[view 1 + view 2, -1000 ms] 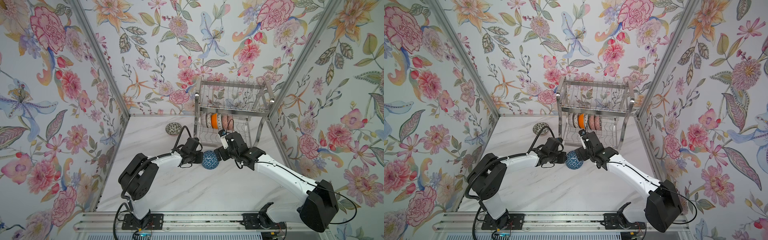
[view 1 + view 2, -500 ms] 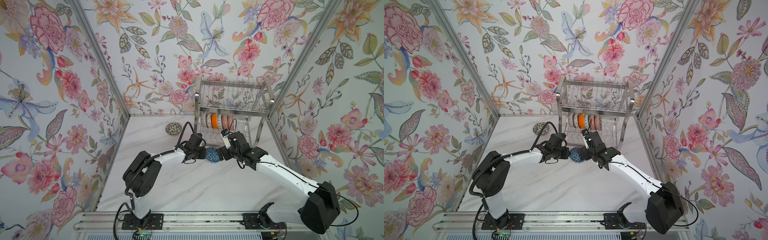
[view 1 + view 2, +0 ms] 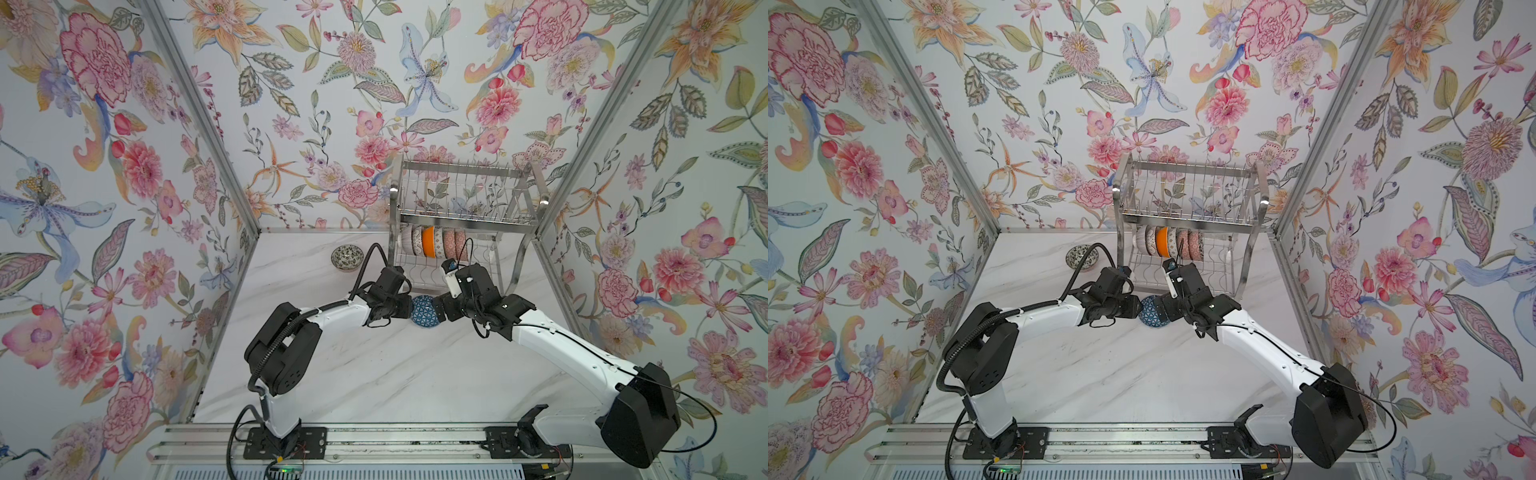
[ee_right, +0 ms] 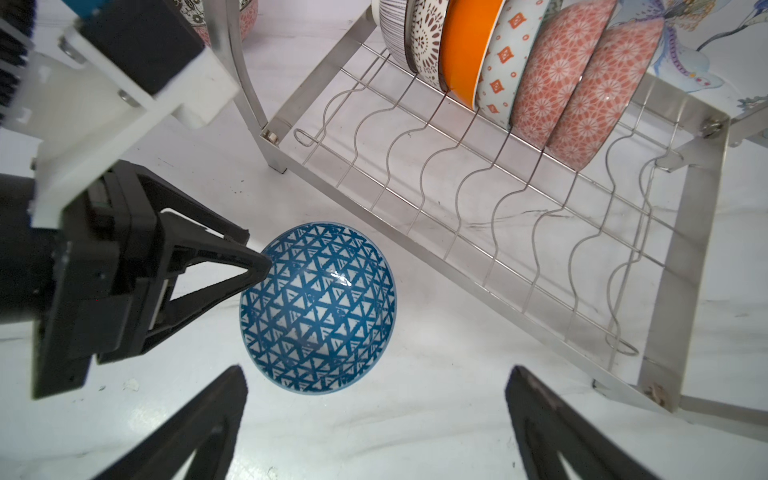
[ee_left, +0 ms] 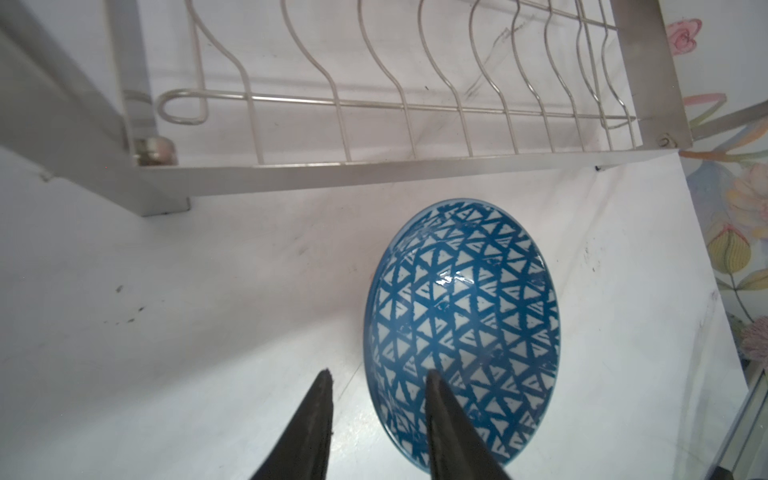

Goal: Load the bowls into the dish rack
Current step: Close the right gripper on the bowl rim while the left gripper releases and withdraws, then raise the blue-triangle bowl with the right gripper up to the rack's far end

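Observation:
Next, I back my left gripper off and take the blue bowl's rim (image 3: 417, 323) with my right gripper, since the rack's empty slots (image 3: 483, 247) are on my right gripper's side.
A blue triangle-patterned bowl (image 3: 424, 311) (image 3: 1152, 311) sits on the marble table just in front of the dish rack (image 3: 461, 208) (image 3: 1187, 203). My left gripper (image 5: 378, 374) is open and straddles the blue bowl's (image 5: 465, 316) rim, one finger inside and one outside. My right gripper (image 4: 376, 370) is wide open on the opposite side of the blue bowl (image 4: 318, 307), with nothing between its fingers. Several bowls (image 3: 434, 241) (image 4: 465, 50) stand on edge in the rack's lower tier. A black-and-white bowl (image 3: 347, 257) (image 3: 1081, 255) rests on the table left of the rack.
The rack's front bar (image 5: 374, 170) and empty wavy wire slots (image 4: 519, 199) lie just beyond the blue bowl. The rack's upper tier (image 3: 461, 187) holds no bowls. Floral walls close in the table on three sides.
My left gripper and the blue bowl have moved toward the rack. My left gripper was shut on the bowl's rim, and its jaws have since spread apart. The right gripper stayed wide open.

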Motion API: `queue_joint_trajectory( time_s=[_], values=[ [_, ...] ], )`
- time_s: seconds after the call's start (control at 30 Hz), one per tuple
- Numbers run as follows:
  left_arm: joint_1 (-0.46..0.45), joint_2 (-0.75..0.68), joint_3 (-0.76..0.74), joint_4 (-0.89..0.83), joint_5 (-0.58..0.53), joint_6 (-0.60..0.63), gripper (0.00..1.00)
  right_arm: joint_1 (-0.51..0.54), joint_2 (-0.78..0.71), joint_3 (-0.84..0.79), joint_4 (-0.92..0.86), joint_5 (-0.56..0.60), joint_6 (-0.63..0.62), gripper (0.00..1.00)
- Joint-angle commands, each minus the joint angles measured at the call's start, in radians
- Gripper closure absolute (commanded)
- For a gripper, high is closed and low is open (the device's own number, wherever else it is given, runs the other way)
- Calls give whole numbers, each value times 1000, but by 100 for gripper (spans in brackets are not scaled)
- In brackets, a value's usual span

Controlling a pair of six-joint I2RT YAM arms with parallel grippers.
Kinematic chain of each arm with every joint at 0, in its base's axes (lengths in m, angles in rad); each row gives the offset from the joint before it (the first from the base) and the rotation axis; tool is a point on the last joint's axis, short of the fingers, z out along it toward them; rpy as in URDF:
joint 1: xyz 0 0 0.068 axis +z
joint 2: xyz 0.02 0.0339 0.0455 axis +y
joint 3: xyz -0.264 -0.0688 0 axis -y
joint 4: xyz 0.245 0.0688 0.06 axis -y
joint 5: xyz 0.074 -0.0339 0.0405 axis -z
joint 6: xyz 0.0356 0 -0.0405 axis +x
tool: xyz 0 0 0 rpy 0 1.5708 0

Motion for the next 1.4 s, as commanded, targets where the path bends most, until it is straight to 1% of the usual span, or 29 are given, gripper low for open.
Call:
queue_joint_trajectory(
  time_s=[0.0, 0.03, 0.07, 0.17, 0.23, 0.27, 0.3, 0.33, 0.37, 0.43, 0.57, 0.73, 0.9, 1.1, 1.37],
  values=[
    [13, -125, -16, -30, -89, 28, 51, 16, 4, -30, 5, -21, 49, 1],
    [27, -156, -29, -33, -97, 32, 50, 30, 10, -34, 11, -20, 59, 1],
    [43, -192, -46, -35, -108, 34, 45, 56, 17, -38, 19, -11, 72, 1],
    [96, -315, -101, -38, -132, 43, 28, 96, 45, -49, 55, 12, 109, 1],
    [135, -379, -140, -38, -136, 50, 20, 122, 73, -51, 82, 8, 129, 1],
    [156, -415, -162, -37, -136, 49, 11, 138, 93, -49, 94, 6, 136, 1],
    [177, -447, -183, -30, -128, 48, 4, 147, 111, -43, 98, 5, 141, 1],
    [200, -481, -213, -16, -110, 43, 1, 162, 140, -34, 100, 7, 145, 1],
    [220, -516, -242, 0, -94, 39, 1, 176, 168, -19, 101, 8, 148, 0],
    [240, -573, -298, 44, -60, 32, 1, 193, 222, 6, 99, 15, 151, 4],
    [242, -645, -401, 145, -1, -22, 1, 205, 317, 57, 80, 39, 165, 13],
    [242, -657, -523, 282, 64, -127, 1, 207, 425, 121, 41, 69, 170, 23],
    [242, -656, -559, 321, 78, -151, 1, 209, 473, 152, 25, 77, 167, 32],
    [241, -658, -563, 317, 78, -150, 1, 210, 505, 173, 17, 83, 157, 52],
    [234, -669, -567, 317, 66, -147, 1, 210, 490, 175, 7, 80, 149, 86]
  ],
)
